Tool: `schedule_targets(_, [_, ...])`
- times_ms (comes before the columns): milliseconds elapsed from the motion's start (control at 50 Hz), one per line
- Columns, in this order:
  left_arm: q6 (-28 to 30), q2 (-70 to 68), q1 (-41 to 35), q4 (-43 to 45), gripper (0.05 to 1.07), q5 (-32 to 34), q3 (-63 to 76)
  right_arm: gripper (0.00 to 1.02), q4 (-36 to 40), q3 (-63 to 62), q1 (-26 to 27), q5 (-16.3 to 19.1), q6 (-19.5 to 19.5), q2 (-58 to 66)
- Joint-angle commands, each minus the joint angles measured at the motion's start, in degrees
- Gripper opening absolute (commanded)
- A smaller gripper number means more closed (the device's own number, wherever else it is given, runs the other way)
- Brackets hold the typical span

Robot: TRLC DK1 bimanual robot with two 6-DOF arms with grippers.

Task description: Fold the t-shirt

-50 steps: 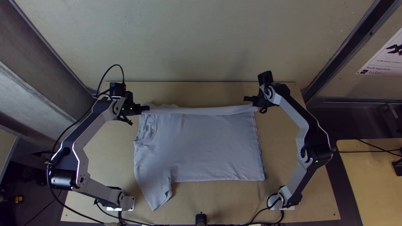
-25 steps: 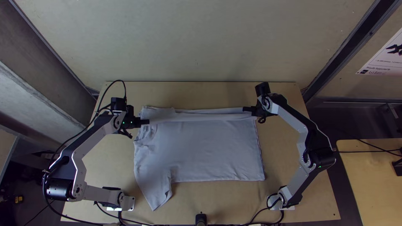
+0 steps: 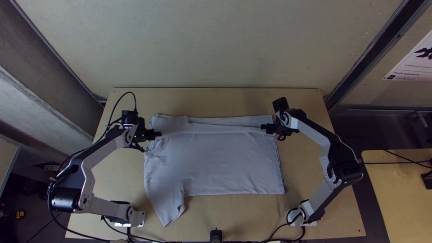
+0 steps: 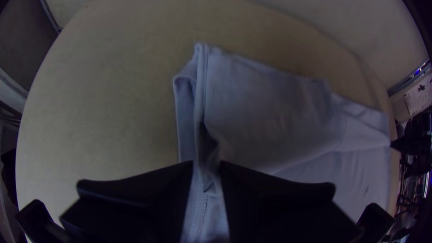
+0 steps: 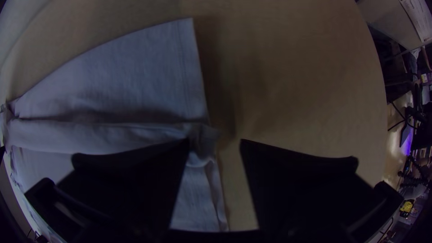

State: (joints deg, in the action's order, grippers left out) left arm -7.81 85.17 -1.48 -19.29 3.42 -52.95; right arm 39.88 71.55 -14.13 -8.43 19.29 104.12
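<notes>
My gripper will make the cloth [image 3: 168, 128] bunch up into a raised rumple when it lifts the cloth and folds it over, because loose doubled folds [image 4: 200, 83] show at the cloth's end.
The light grey-blue t-shirt [image 3: 216, 166] lies spread, its far part folded over toward the near edge in a strip [image 3: 207, 128]; one sleeve sticks out at the lower left. At the strip's left end is my left gripper [image 3: 158, 133]. In the left wrist view the left gripper [image 4: 206, 163] stands slightly open, with bunched cloth [image 4: 208, 150] in the narrow gap. My right gripper [image 3: 265, 128] is at the strip's right end. In the right wrist view the right gripper [image 5: 215, 141] is open, its left finger over the cloth's side edge [image 5: 200, 135], the other over bare wood.
The wooden table [image 3: 234, 218] shows all around the shirt. A black post [image 3: 216, 235] stands at its near edge. Cables run along the left arm and the near edge. At the far right is another wooden surface [image 3: 398, 198].
Both grippers have come toward the near edge, drawing the folded strip down over the shirt; the far layer behind it has come into view. The right gripper's fingers have parted.
</notes>
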Motion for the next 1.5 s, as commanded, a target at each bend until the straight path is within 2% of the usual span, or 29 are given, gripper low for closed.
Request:
schedule_targets(0, [-3.5, -5.3, 0.3, -0.3, 0.95, -0.1, 0.1, 0.98, 1.0, -2.1, 0.7, -0.5, 0.8, -5.7])
schedule_targets(20, [-3.5, -5.8, 0.3, -0.9, 0.98, 0.5, -0.2, 0.98, 1.0, -2.5, 0.8, -0.5, 0.7, -6.6])
schedule_targets(280, [-2.6, -15.4, 0.0, -9.0, 1.01, 5.0, -4.1, 0.98, 1.7, -7.5, 0.6, -0.5, 0.7, -20.6])
schedule_targets(560, [3.1, -23.2, -3.2, -24.8, 1.02, 5.0, -5.8, 0.98, 12.0, -9.0, 0.2, 1.6, 4.6, -33.7])
schedule_targets(700, [4.7, -28.0, -7.1, -34.3, 1.02, 4.9, -5.8, 0.98, 15.1, -9.5, 0.4, 2.6, 4.9, -37.9])
schedule_targets(960, [2.9, -32.2, -18.5, -51.7, 1.02, 4.6, -4.0, 0.98, 24.2, -6.6, -2.5, 3.7, 4.2, -37.1])
schedule_targets(1180, [-1.0, -32.4, -25.7, -61.6, 1.02, 4.9, -0.5, 0.98, 25.2, -5.8, -2.8, 5.1, 4.0, -37.3])
schedule_targets(1340, [-2.0, -32.3, -30.5, -62.3, 1.02, 4.8, 3.6, 0.98, 25.2, -6.5, -2.7, 5.5, 3.4, -37.0])
schedule_targets(1480, [-3.3, -31.0, -31.8, -62.4, 1.02, 4.3, 7.6, 0.98, 26.0, -7.2, -2.8, 5.8, 3.4, -36.6])
